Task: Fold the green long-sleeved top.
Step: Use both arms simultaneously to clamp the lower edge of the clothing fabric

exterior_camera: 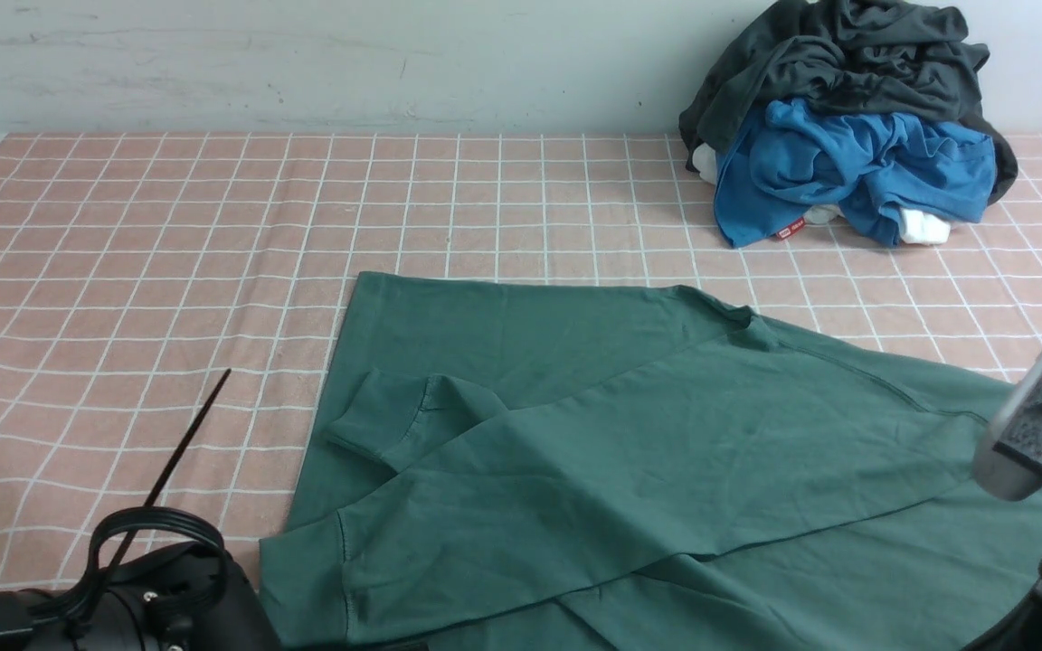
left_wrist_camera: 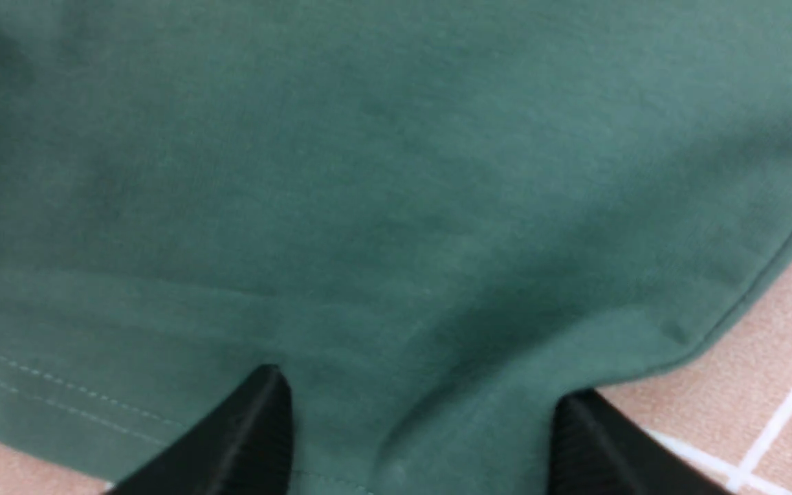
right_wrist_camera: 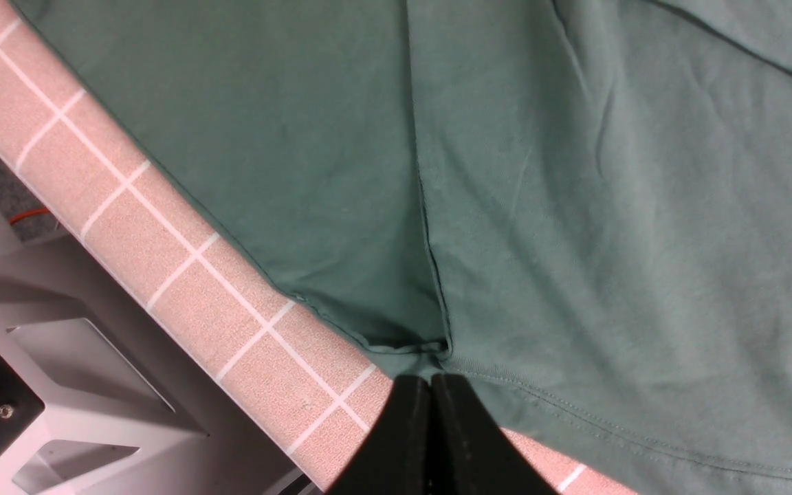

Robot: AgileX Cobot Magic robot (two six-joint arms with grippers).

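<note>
The sleeves are lying flat over the limp green top, so its near side will fold over and hide them when the robot lifts the top's edge and carries it.
The green long-sleeved top lies spread across the near half of the checked cloth, with both sleeves folded over its body and their ribbed cuffs toward the left. In the left wrist view my left gripper stands open, its black fingers wide apart on either side of a raised bunch of the top close to its stitched hem. My right gripper is shut, its tips held well above a hem corner of the top by the table's near edge. Only the arms' housings show in the front view.
A heap of dark grey clothing and a bright blue garment sits at the back right against the wall. The pink checked tablecloth covers the table. My left arm's housing and right arm's housing stand at the near corners.
</note>
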